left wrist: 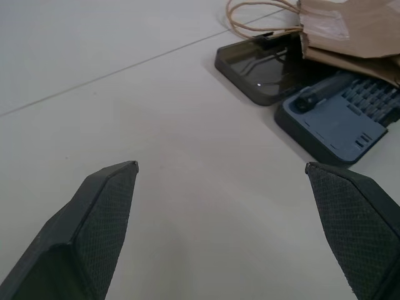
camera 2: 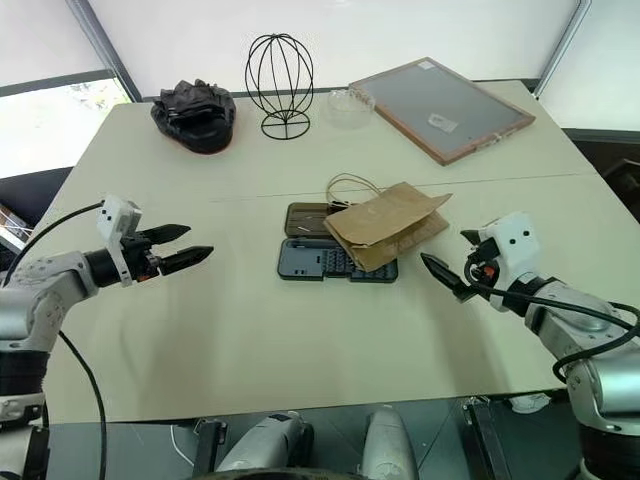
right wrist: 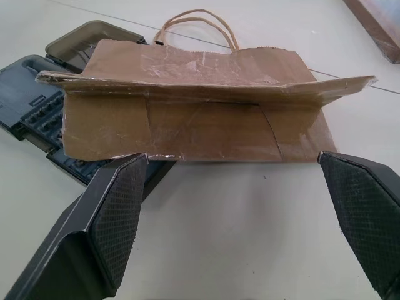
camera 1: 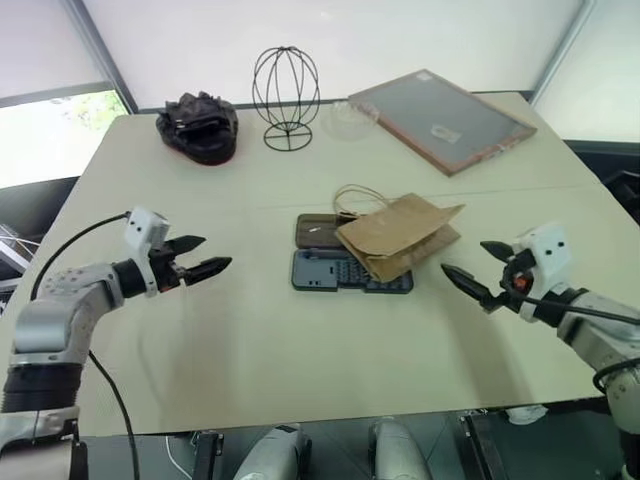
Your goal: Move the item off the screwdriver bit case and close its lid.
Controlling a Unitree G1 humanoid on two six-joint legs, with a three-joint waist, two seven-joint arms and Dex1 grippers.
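The paper bag (camera 1: 396,236) will come away and leave the case behind when the robot carries the bag, because the twine handles (camera 1: 356,193) loop out past the brown lid.
The screwdriver bit case (camera 1: 325,271) lies open at the middle of the table, its blue-grey tray nearest me and the brown lid (camera 1: 315,230) flat behind it. The item, a creased brown paper bag (camera 1: 402,236) with twine handles, lies across the case's right part and covers most of the bit rows. My left gripper (camera 1: 216,252) hovers open to the left of the case, pointing at it, with nothing between its fingers. Just right of the bag, my right gripper (camera 1: 462,257) is open too, and the bag's folded bottom (right wrist: 187,119) faces it.
At the back of the table stand a lumpy black object (camera 1: 200,126), a black wire head-shaped stand (camera 1: 286,96), a clear dish (camera 1: 350,116) and a wood-framed grey board (camera 1: 440,120). Bare tabletop (camera 1: 300,350) stretches from the case to the near edge.
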